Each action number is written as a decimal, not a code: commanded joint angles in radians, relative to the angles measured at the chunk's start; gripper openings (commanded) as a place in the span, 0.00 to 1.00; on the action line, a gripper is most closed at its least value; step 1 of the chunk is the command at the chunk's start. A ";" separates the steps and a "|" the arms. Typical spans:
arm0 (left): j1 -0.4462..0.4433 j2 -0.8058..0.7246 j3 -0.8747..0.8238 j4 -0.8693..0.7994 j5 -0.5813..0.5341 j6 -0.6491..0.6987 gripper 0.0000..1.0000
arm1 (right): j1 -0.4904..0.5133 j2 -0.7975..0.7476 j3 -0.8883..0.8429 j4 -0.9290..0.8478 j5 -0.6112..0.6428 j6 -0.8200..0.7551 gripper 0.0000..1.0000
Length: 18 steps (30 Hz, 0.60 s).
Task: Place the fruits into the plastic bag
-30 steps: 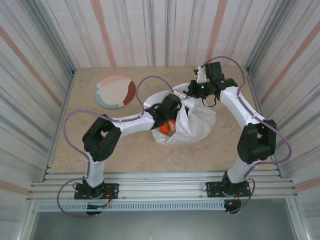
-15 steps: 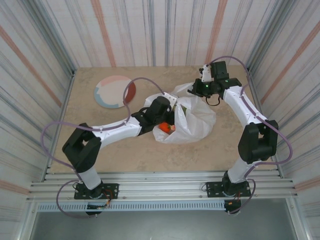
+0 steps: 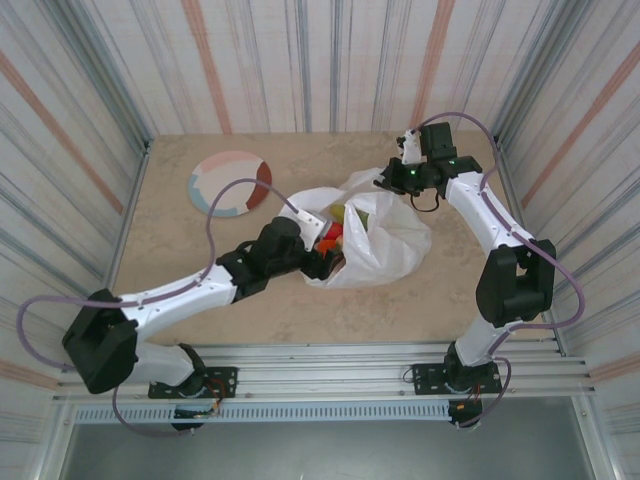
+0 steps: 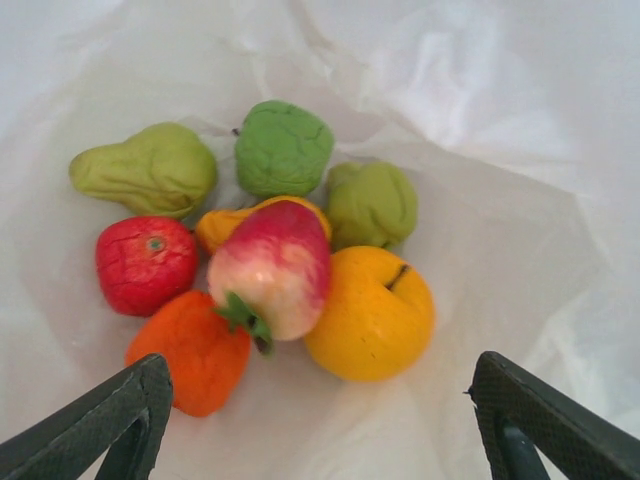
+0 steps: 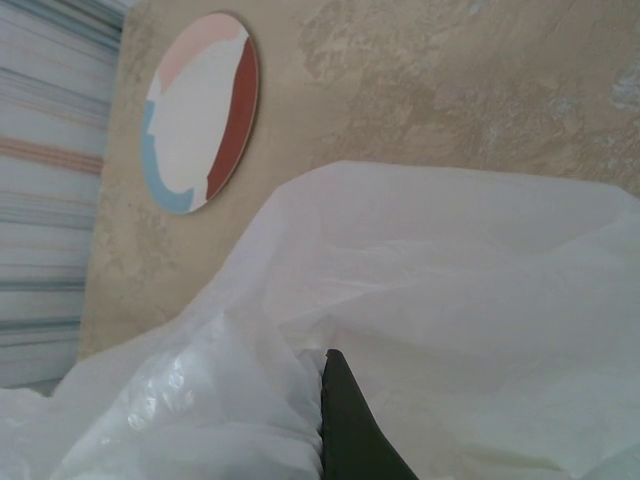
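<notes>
My gripper will lift the rim of the plastic bag (image 3: 390, 250), and the bag will pull up into tall sides around the heaped fruits, because loose creases (image 3: 354, 226) sag around them.
Several fruits lie heaped inside the plastic bag (image 4: 500, 120): a green pear (image 4: 145, 168), a green round one (image 4: 283, 147), a red one (image 4: 145, 263), an orange one (image 4: 195, 350), a pink-white apple (image 4: 270, 268) and a yellow one (image 4: 372, 312). My left gripper (image 4: 320, 425) is open just short of the heap, with nothing between its fingers (image 4: 105, 425). From above, the left gripper (image 3: 316, 262) sits at the bag's (image 3: 390, 245) near-left mouth, where fruits (image 3: 333, 233) show. My right gripper (image 3: 386, 183) is shut on the bag's raised far edge (image 5: 300, 400).
A round multicoloured plate (image 3: 230, 183) lies on the beige table (image 3: 200, 270) at the far left, with nothing on it, and shows again as the plate (image 5: 200, 110) in the right wrist view. Striped walls enclose the table on three sides.
My left arm has drawn back towards the near left, its gripper retreating to the bag's mouth and narrowing slightly. The right gripper kept hold of the bag's edge, shifting a little right.
</notes>
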 commanded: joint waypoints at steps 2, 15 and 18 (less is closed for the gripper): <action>-0.003 -0.113 -0.028 -0.023 0.091 0.064 0.82 | 0.004 0.016 -0.003 0.016 -0.007 0.020 0.00; -0.001 -0.299 -0.017 -0.103 0.222 0.124 0.84 | 0.018 0.023 -0.001 0.016 -0.003 0.020 0.00; 0.017 -0.373 0.001 -0.170 0.155 0.105 0.85 | 0.018 0.020 -0.005 0.018 -0.005 0.020 0.00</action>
